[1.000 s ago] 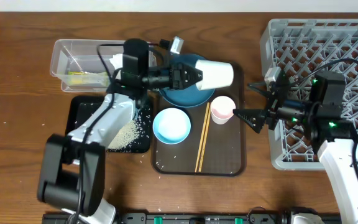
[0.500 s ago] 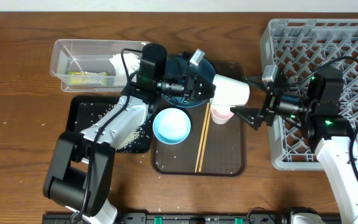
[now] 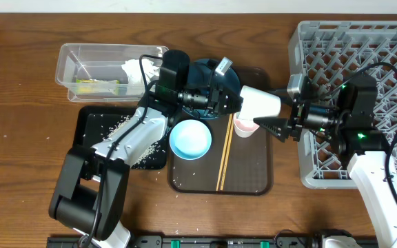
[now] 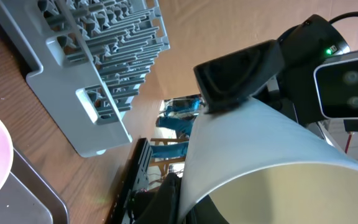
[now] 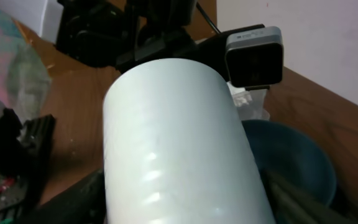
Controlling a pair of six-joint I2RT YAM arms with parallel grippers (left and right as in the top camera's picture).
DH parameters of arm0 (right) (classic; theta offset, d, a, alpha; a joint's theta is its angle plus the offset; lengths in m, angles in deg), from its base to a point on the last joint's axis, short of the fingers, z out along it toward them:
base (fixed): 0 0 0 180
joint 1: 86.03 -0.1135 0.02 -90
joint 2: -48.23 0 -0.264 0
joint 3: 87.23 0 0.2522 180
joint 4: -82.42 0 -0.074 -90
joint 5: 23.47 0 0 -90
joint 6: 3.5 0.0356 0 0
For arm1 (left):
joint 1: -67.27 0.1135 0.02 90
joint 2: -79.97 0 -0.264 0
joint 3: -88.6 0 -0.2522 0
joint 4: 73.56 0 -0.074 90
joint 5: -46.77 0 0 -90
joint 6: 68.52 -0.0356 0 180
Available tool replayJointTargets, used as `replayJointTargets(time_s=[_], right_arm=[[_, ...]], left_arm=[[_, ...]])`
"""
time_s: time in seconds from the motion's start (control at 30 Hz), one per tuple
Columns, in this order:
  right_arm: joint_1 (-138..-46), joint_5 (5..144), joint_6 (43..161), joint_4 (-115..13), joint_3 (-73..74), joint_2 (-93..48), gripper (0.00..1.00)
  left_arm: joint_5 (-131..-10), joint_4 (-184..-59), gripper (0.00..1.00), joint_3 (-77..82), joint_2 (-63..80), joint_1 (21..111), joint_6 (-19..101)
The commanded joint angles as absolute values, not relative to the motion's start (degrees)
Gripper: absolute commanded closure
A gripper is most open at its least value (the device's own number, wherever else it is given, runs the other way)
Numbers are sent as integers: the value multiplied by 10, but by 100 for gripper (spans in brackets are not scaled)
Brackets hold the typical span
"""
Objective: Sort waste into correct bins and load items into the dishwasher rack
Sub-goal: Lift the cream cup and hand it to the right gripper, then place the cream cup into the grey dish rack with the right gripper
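My left gripper is holding the whitish cup's rim (image 3: 243,103) short of the grey rack, so my right gripper should grab the cup's base (image 3: 276,106) and bring the cup over the rack.
My left gripper (image 3: 233,102) is shut on the rim of the whitish cup (image 3: 259,103) and holds it sideways in the air over the right part of the brown tray. The cup fills the left wrist view (image 4: 272,155) and the right wrist view (image 5: 173,143). My right gripper (image 3: 271,108) is open, with one finger on each side of the cup's base. The pinkish cup (image 3: 244,127) stands just below it. The pale blue bowl (image 3: 190,138) and the chopsticks (image 3: 223,158) lie on the brown tray. The blue plate (image 3: 209,74) is half hidden by my left arm.
The grey rack (image 3: 364,41) stands at the right, under my right arm. The clear tub (image 3: 71,58) at the back left holds the yellow-green wrapper (image 3: 98,86) and the tissue (image 3: 133,69). The black tray (image 3: 92,124) holds rice (image 3: 140,148). The brown tray (image 3: 253,176) has stray grains.
My left arm has carried the whitish cup to the right, from over the blue plate to between my right gripper's fingers. My right gripper has edged left around the cup.
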State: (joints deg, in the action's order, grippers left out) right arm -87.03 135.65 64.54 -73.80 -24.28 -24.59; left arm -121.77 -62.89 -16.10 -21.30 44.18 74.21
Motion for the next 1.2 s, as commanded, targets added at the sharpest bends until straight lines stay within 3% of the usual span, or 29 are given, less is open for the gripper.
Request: replayJointTargets(time_s=[0.0, 0.17, 0.33, 0.53, 0.63, 0.97, 1.17], right_arm=[[-876, 1367, 641, -738, -233, -249, 39], [-876, 1367, 641, -738, -233, -249, 43], [-876, 1356, 643, -728, -233, -249, 44], [-875, 1202, 748, -720, -233, -249, 69], [-874, 1128, 774, -722, -233, -246, 98], [-801, 1016, 894, -703, -214, -218, 99], [-740, 986, 888, -609, -153, -217, 99]], left_arm=[[-1232, -625, 91, -155, -212, 439, 743], [-1232, -625, 88, -155, -212, 439, 743], [-1232, -626, 67, -155, -212, 441, 698], [-1194, -659, 59, -155, -212, 465, 609], [-1139, -691, 58, -155, -212, 493, 571], [-1002, -788, 57, -155, -206, 595, 478], [-919, -876, 57, -155, -185, 642, 406]])
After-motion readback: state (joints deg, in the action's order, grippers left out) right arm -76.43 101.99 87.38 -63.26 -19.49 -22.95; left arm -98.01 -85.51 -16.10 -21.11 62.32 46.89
